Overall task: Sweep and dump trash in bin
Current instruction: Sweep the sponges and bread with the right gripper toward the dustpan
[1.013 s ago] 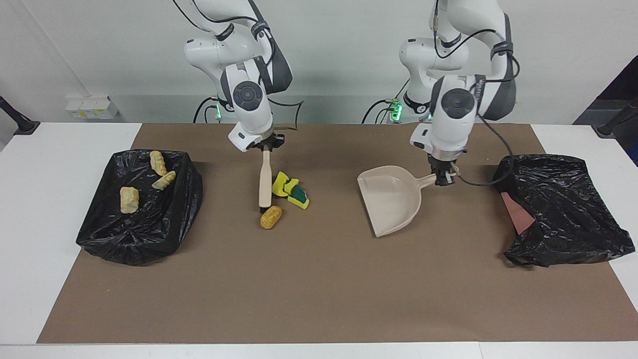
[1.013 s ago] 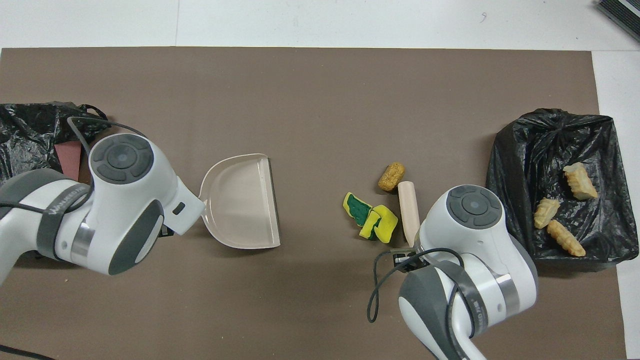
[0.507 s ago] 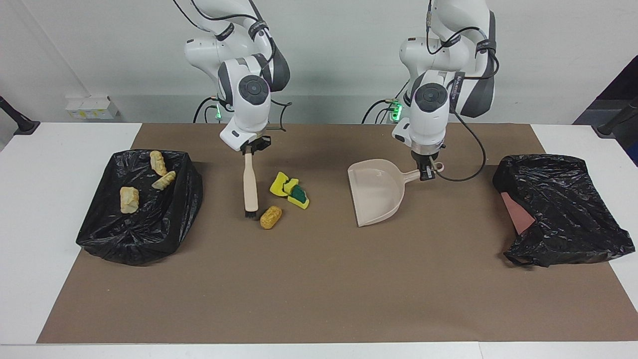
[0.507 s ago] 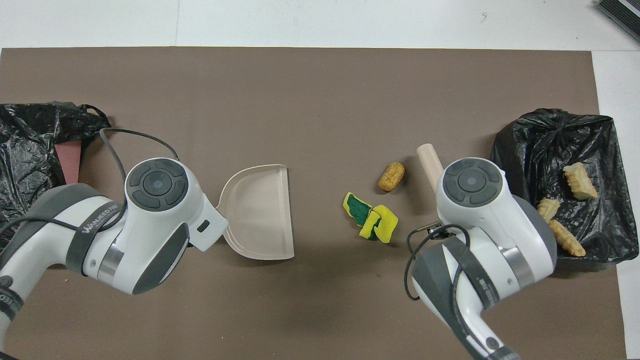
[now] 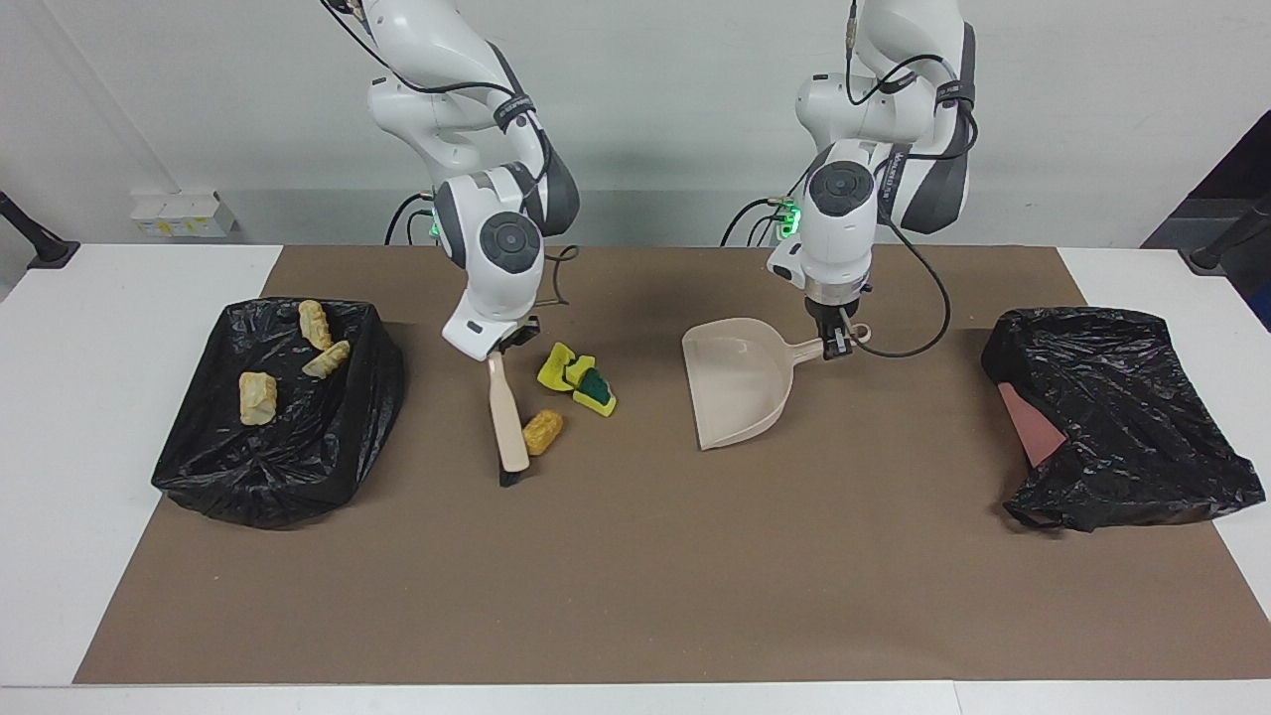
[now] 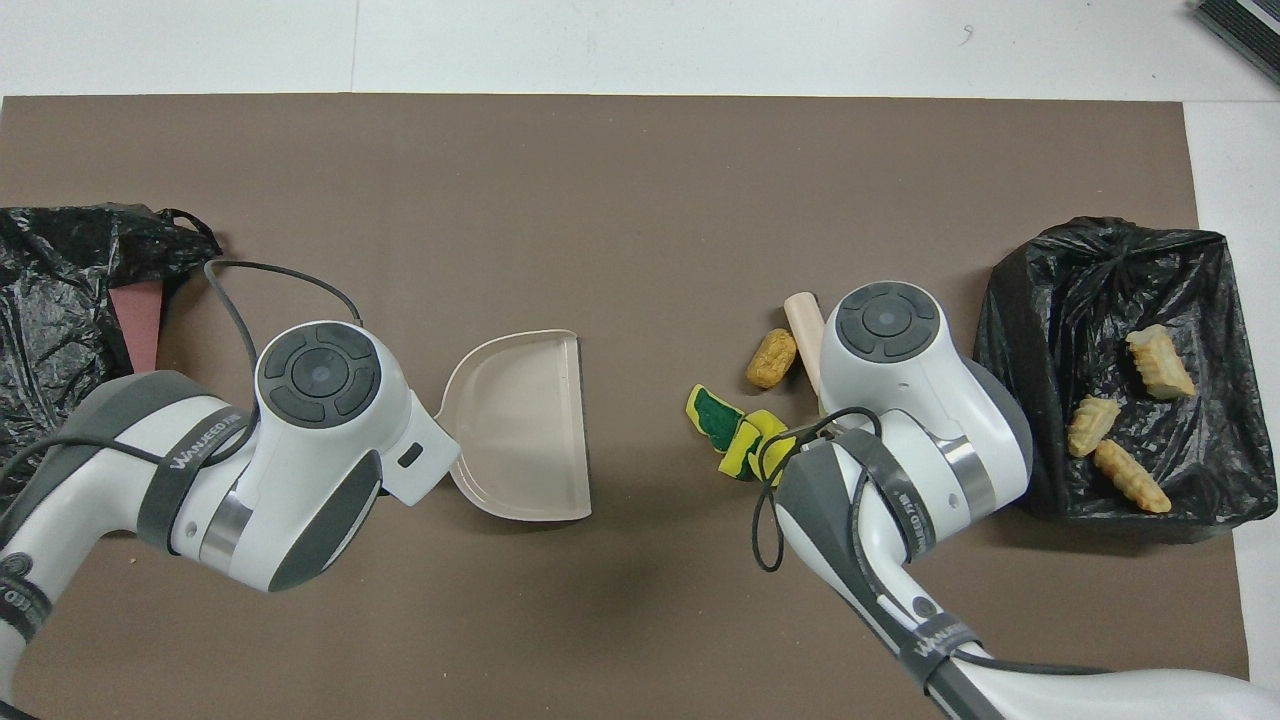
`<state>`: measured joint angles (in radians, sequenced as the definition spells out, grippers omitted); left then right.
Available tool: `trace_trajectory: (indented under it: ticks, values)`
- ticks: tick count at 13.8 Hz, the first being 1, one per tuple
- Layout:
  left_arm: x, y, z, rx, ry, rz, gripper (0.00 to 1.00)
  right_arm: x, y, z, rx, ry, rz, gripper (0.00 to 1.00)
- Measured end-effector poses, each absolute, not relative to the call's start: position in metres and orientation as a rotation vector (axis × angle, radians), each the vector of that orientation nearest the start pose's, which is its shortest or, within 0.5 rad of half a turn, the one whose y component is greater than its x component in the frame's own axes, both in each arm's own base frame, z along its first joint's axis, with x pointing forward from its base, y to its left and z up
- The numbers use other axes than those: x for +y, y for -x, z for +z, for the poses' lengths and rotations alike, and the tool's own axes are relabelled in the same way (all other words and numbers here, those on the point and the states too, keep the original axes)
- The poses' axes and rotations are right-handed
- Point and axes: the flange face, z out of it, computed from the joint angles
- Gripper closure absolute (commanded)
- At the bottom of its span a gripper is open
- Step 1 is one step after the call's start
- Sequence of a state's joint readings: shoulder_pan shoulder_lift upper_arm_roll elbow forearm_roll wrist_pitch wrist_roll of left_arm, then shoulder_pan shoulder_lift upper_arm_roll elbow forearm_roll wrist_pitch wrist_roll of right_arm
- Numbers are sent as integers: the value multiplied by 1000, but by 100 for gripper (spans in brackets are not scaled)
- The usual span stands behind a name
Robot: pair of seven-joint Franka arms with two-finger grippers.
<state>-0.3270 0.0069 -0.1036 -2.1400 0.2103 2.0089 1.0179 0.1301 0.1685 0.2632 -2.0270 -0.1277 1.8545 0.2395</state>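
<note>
The bristles of the brush get to the bread lump [image 5: 544,431] past the yellow sponge bits, so my right gripper should sweep the lump in, then return behind the bits [image 5: 551,367].
On the brown mat lie a tan-orange bread lump [image 5: 542,432] [image 6: 771,358] and a cluster of yellow sponge bits [image 5: 576,377] [image 6: 725,430], one with a dark green face. My right gripper [image 5: 508,348] is shut on the beige brush [image 5: 508,417] [image 6: 803,320], whose handle leans against the bread lump on the side toward the right arm's end, bristles down on the mat. My left gripper [image 5: 832,343] is shut on the handle of the beige dustpan [image 5: 740,382] [image 6: 520,440], beside the trash toward the left arm's end, its mouth facing the trash. From overhead the wrists hide both grippers.
A black-bag-lined bin [image 5: 298,477] [image 6: 1020,300] stands at the right arm's end of the mat with three tan pieces [image 5: 258,397] in it. A crumpled black bag [image 5: 1122,427] [image 6: 50,290] over something reddish lies at the left arm's end.
The right arm carried the brush forward and set it against the bread lump, nudging it. The left arm brought the dustpan closer to the trash.
</note>
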Motion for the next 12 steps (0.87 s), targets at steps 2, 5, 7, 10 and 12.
trace_trajectory:
  ticks: [2,5,7,10,12]
  values:
    - [-208,-482,391,2096,2137,278,100,226,-493,345,-321,3190,503,100]
    - [-208,-482,391,2096,2138,278,100,268,-482,340,-251,3040,488,100]
    - [-208,-482,391,2095,2138,278,100,294,-477,336,-205,2950,456,100]
    - [-208,-482,391,2095,2138,278,100,337,-468,333,-116,2804,417,100]
    - [-207,-482,391,2095,2138,278,100,355,-468,343,-59,2723,402,100]
